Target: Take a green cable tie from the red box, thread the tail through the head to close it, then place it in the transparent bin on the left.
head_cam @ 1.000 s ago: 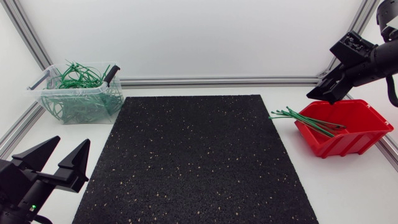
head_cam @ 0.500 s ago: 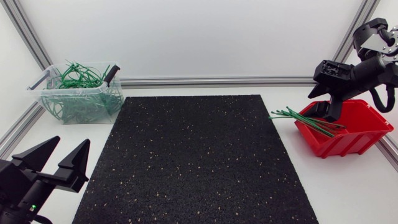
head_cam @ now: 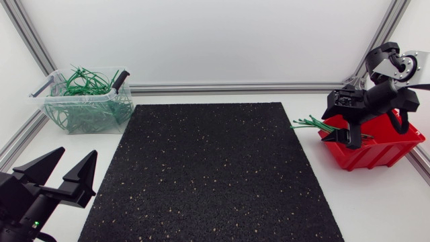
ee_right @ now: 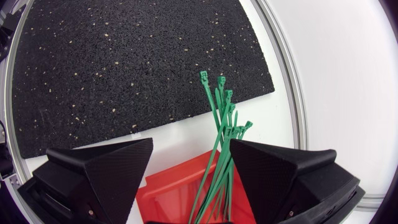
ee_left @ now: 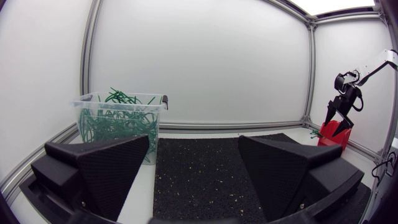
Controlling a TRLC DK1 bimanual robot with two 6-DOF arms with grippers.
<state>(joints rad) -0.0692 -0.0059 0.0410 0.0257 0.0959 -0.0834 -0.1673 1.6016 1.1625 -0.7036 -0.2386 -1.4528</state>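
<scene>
The heads stick straight out beyond the red box's rim, so the green cable tie will stay almost straight when the robot lifts it.
Several green cable ties lie in the red box, their heads sticking out over its rim toward the black mat. My right gripper hangs open just above the box, fingers pointing down, with the bundle of ties between them and close to one finger. From overhead, the right gripper is over the left end of the red box, and the ties poke out to the left. My left gripper stands open and empty at the front left.
The transparent bin, holding several closed green ties, stands at the back left, also seen ahead of the left gripper as the bin. The black mat covers the table's middle. Aluminium rails border the table.
My right arm has come almost straight down above the red box, so its gripper now hangs over the box's left end. The left arm has stayed still.
</scene>
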